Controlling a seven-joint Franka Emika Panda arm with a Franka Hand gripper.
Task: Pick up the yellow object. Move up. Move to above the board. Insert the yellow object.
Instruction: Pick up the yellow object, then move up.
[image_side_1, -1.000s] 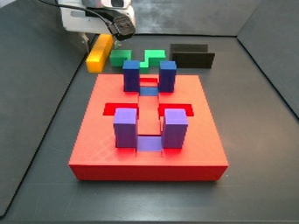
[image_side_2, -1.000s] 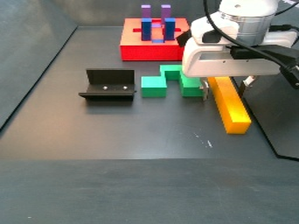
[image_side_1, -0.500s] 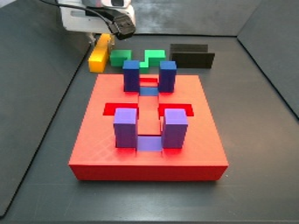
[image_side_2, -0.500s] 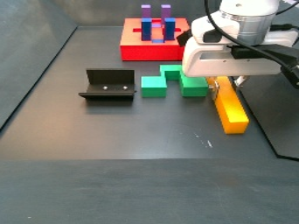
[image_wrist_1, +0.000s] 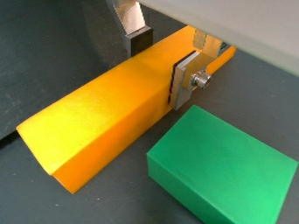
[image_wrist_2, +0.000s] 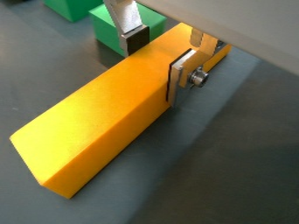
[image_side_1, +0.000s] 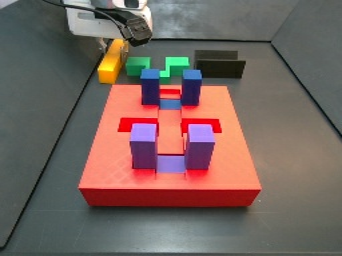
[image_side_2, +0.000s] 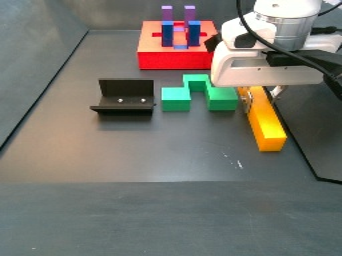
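Observation:
The gaps between the blue blocks and purple blocks are in line, so I expect the yellow object to go down lengthwise below the purple tops when I put it in.
The yellow object is a long yellow-orange bar lying flat on the dark floor, away from the board; it also shows in a side view. My gripper stands over the middle of it, closed, with a finger on each long side. In both wrist views the pads lie against the bar. The red board carries upright blue and purple blocks.
A green block lies right beside the bar's gripped middle, close to one finger. The dark L-shaped fixture stands further along, also seen behind the board. Grey walls ring the floor.
The gripper has closed on the bar's middle; the bar still lies on the floor, nudged very slightly.

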